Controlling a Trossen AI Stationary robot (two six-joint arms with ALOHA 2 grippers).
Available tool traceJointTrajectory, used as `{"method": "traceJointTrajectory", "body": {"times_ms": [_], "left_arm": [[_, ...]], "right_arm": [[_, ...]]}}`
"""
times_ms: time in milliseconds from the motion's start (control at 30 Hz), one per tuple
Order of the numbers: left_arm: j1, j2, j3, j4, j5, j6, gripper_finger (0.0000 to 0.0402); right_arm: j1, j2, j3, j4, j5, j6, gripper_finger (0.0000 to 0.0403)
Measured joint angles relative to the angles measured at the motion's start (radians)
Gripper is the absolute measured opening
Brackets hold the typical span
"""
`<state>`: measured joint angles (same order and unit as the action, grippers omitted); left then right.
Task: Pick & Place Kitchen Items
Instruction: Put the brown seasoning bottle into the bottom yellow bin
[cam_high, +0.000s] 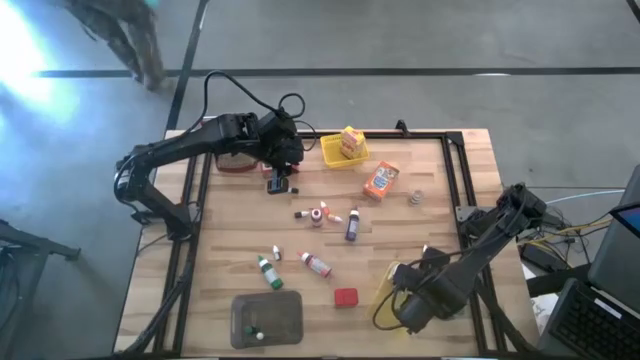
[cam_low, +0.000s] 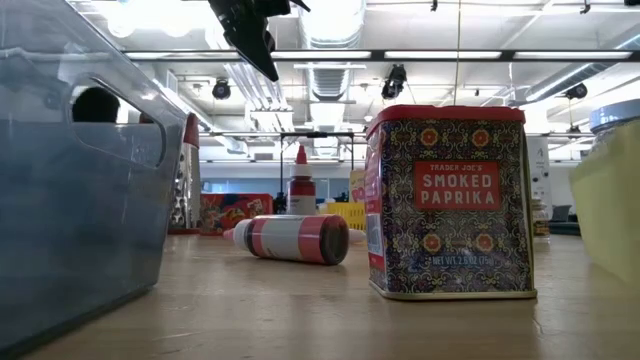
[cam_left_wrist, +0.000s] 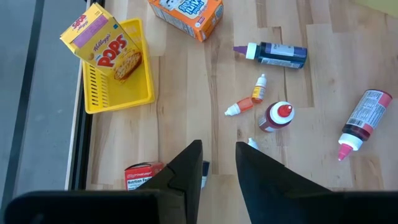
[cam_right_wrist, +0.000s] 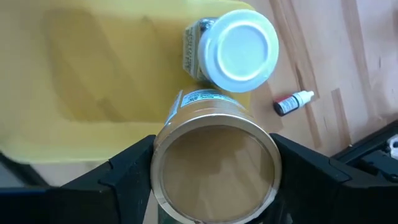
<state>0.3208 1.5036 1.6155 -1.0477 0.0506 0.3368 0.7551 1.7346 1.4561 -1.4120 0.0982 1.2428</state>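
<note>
I should lower the gold-lidded jar (cam_right_wrist: 215, 169) next with my right gripper until it sits inside the smooth yellow bin (cam_right_wrist: 149, 93), because it is hanging lid up next to the white-lidded jar.
My right gripper (cam_right_wrist: 214, 171) hangs at the table's near right, over a yellow basket (cam_right_wrist: 93, 74), shut on a round jar with a gold lid (cam_right_wrist: 214, 165). A white-lidded jar (cam_right_wrist: 239, 50) stands in that basket. My left gripper (cam_left_wrist: 217, 155) hangs high over the far left, open with a narrow gap and nothing between its fingers. Under it lie a small red tin (cam_left_wrist: 143, 175) and a dark little bottle (cam_high: 284, 188). Several small bottles (cam_high: 352, 225) lie mid-table. A red paprika tin (cam_low: 450, 200) stands on the near part, beside a lying bottle (cam_low: 290, 238). My right gripper pinches the gold-lidded jar between its two fingers (cam_right_wrist: 134, 168), one on each side of the round wall (cam_right_wrist: 186, 102) just under the lid. The fingers come from above, pointing down. The jar stands upright in the hold, lid up; whether its bottom rests in the basket I cannot tell.
A second yellow basket (cam_high: 335, 152) at the far edge holds a Pops box (cam_left_wrist: 106, 43); an orange box (cam_high: 380, 180) lies next to it. A grey tray (cam_high: 268, 318) sits at the near edge, a grater (cam_low: 185, 185) far left. Black rails (cam_high: 462, 170) frame the table.
</note>
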Motion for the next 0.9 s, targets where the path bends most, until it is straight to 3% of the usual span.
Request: {"method": "traceJointTrajectory", "body": {"times_ms": [267,700,900], "left_arm": [[0.0,0.0,0.0,0.0,0.0,0.0,0.0103],[0.0,0.0,0.0,0.0,0.0,0.0,0.0103],[0.0,0.0,0.0,0.0,0.0,0.0,0.0103]], "right_arm": [[0.0,-0.059,-0.119,0.092,0.005,0.003,0.0281],[-0.001,-0.351,-0.421,0.31,0.016,0.097,0.0288],[-0.001,-0.423,-0.536,0.449,0.021,0.107,0.0273]]}}
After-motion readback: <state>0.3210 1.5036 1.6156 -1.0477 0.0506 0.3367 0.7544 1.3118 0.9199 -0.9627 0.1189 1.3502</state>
